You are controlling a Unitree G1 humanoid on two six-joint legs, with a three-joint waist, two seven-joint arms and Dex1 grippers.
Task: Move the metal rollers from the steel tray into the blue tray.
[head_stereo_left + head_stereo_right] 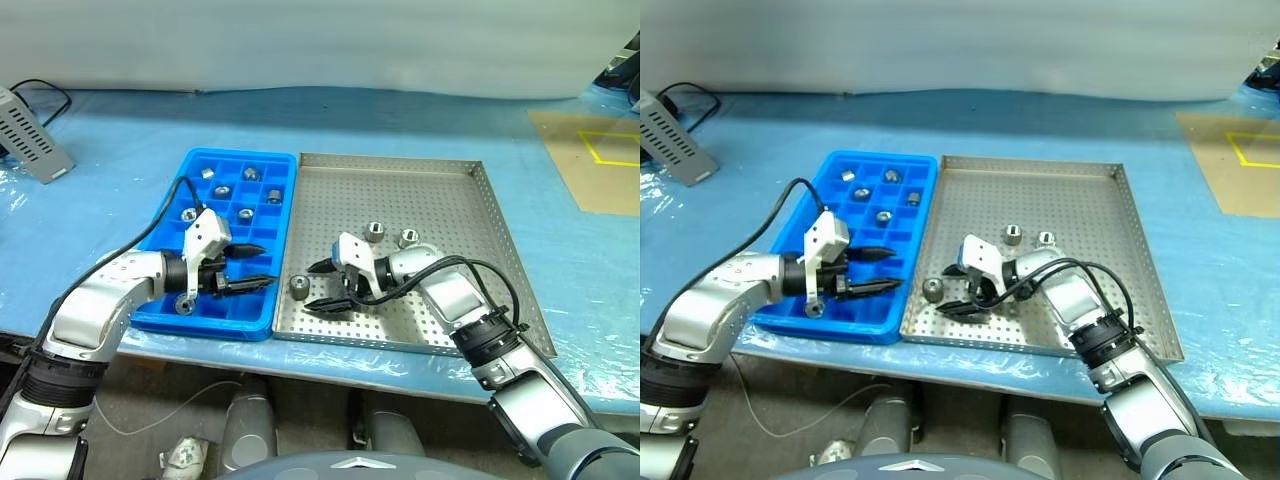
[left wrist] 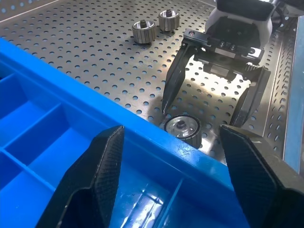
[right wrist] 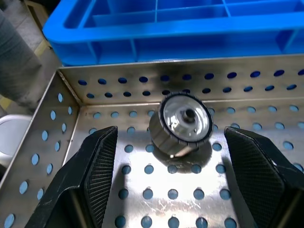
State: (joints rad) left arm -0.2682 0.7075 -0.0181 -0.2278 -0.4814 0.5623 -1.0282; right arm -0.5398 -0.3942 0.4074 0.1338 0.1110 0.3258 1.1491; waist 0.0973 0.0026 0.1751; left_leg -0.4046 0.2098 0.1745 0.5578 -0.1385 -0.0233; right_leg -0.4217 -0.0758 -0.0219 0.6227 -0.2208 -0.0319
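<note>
My right gripper's fingers are open, and the near roller [image 3: 183, 121] leans ahead of them. I should keep them open and reach farther around the roller's sides [image 3: 160, 135] before I close them.
The steel tray [image 1: 400, 190] lies right of the blue tray [image 1: 215, 318]. One metal roller [image 1: 298, 288] stands near the steel tray's near left corner, by the wall next to the blue tray. Two more rollers [image 1: 376, 232] [image 1: 408, 238] stand mid-tray. Several rollers [image 1: 222, 190] sit in the blue tray's far compartments. My right gripper [image 1: 312, 286] is open, low over the steel tray, its fingertips just right of the near roller [image 3: 183, 123], which lies ahead between the fingers without touching them. My left gripper [image 1: 266, 265] is open and empty above the blue tray's near right compartments.
A grey perforated box [image 1: 30, 135] with a black cable sits at the far left of the blue-covered table. A brown sheet with yellow tape [image 1: 600, 160] lies at the far right. The table's front edge runs just below both trays.
</note>
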